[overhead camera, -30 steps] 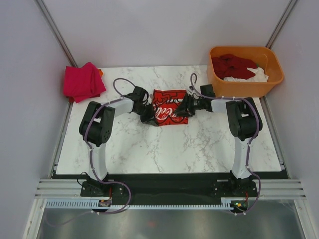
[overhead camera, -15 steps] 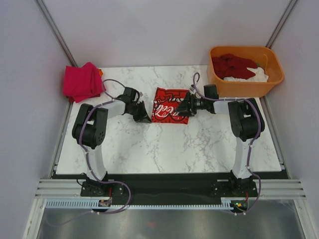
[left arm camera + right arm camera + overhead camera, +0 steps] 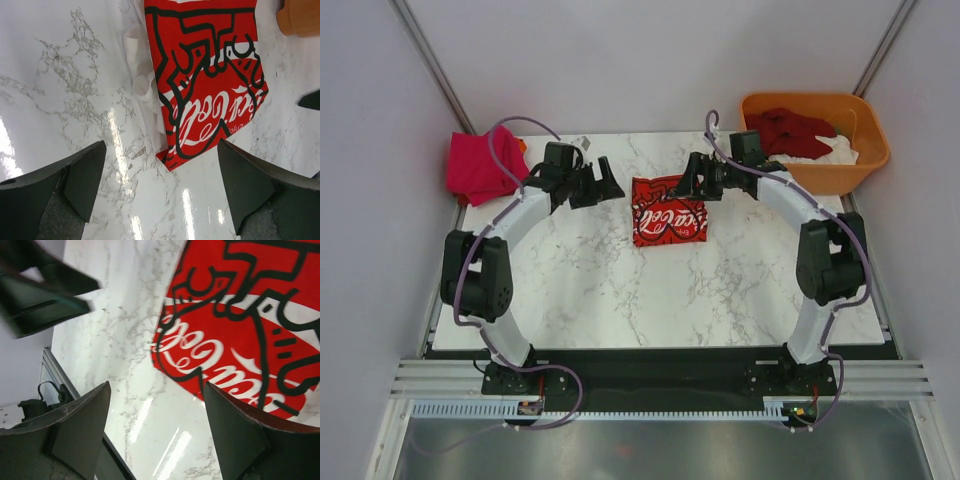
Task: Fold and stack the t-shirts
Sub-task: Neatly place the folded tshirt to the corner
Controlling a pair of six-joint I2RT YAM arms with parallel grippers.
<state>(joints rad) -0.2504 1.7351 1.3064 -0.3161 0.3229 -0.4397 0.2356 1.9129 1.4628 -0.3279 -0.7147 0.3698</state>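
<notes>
Loose white folds stick out below the red print, so the folded t-shirt will droop with a white flap hanging out when the robot lifts it.
One folded t-shirt, white with a red print showing on top, lies flat mid-table, and in the left wrist view this t-shirt has a white edge showing on its left. My left gripper hovers open just left of it, nothing between its fingers. My right gripper hangs open above the shirt's far right corner, also empty; below it lies the print. A bright pink-red t-shirt lies folded at the far left. Dark red and white t-shirts sit in the tub.
The orange plastic tub stands at the far right corner, and its corner shows in the left wrist view. Grey walls close in both sides. The marble table ends at a black strip near the arm bases.
Both grippers have opened, let go of the printed t-shirt and lifted away toward the far side. The shirt now lies folded flat between them.
</notes>
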